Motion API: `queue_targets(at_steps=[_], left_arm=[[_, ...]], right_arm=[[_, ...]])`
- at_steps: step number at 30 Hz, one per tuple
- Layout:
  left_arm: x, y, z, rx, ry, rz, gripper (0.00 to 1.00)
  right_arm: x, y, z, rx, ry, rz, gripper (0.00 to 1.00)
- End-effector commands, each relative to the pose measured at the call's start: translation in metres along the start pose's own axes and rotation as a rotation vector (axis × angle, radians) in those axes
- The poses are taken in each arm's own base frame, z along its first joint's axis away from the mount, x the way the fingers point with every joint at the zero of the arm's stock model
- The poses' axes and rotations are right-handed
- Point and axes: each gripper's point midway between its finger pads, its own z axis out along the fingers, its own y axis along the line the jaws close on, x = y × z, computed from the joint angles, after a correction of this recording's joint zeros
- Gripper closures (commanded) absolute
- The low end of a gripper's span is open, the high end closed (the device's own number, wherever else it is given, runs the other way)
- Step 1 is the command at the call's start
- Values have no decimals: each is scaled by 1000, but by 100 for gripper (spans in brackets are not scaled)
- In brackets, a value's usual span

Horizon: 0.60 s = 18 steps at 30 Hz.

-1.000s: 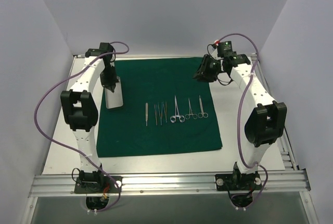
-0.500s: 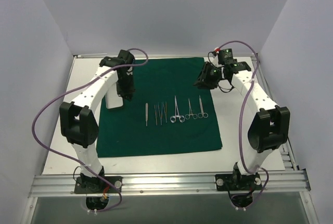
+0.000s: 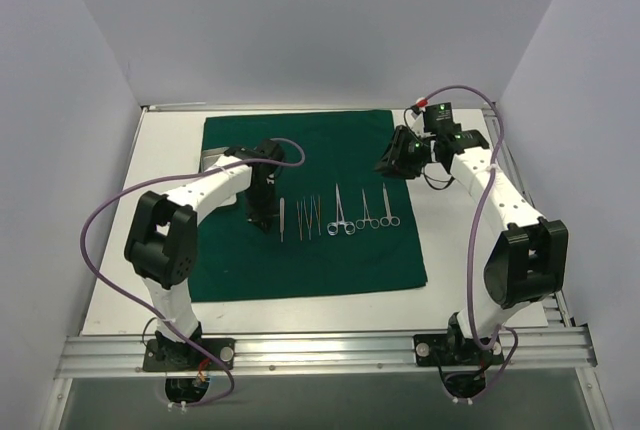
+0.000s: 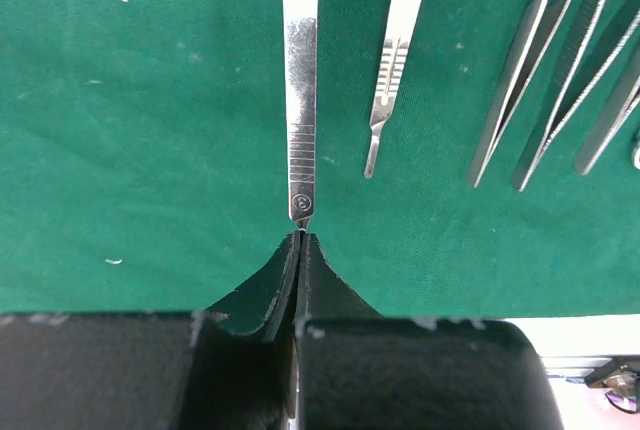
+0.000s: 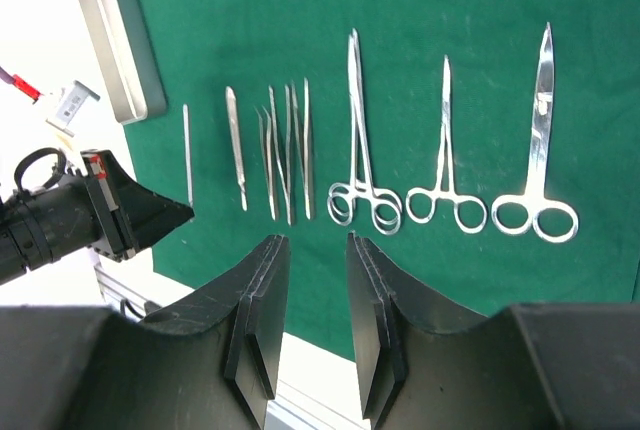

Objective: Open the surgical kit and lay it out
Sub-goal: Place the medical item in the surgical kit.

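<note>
My left gripper keeps lowering the flat handle (image 4: 301, 100), which runs beside the second handle (image 3: 282, 220) over clear drape, until it lies flat, and then lets go.
The dark green drape (image 3: 330, 260) of the surgical kit lies spread flat. The silver tray (image 3: 213, 158) sits at its left edge, partly under my left arm, and shows partly in the right wrist view (image 5: 112, 30). A row of steel tools crosses the middle: a flat handle (image 4: 302, 120), a second handle (image 4: 395, 50), tweezers (image 5: 285, 150), two ring-handled forceps (image 5: 360, 180) and a pair of scissors. My left gripper (image 4: 301, 238) is shut, its tip at the flat handle's pointed near end. My right gripper (image 5: 315, 242) hangs open over the drape's far right corner (image 3: 392, 158), holding nothing.
White tabletop (image 3: 120, 290) borders the drape on all sides. An aluminium rail (image 3: 320, 350) carries both arm bases at the near edge. Pale walls close in on three sides. Purple cables (image 3: 95, 230) loop off each arm.
My left arm has swung right from the tray to the left end of the tool row, staying shut. The right arm has drifted slightly; the flat handle has moved with my left gripper, and the other tools have not moved.
</note>
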Motion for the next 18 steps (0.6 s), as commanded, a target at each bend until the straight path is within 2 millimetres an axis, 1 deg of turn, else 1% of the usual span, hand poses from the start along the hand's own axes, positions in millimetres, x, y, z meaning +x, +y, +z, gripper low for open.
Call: queue_targets(at_steps=[1,4,10,12,16,18], left_arm=[[-14,-16,-7,74,-88,-15,98],[-14,-16,0,63,-79,-12,98],[-15,-22,-1,116,-93,45,98],[-15,-18,2,96,-80,52,98],[-18,-18,4,87,-71,50,98],[-19,-12,7,61,-71,40,98]], right_arm=[[2,9,-14,-40,-26,-11,69],[3,10,-14,-45,-26,-6,69],[1,12,-15,-59,-49,3,69],[4,11,-15,-58,-49,2,69],[7,8,-14,-57,-43,9,69],[8,8,-15,-61,-42,6,69]])
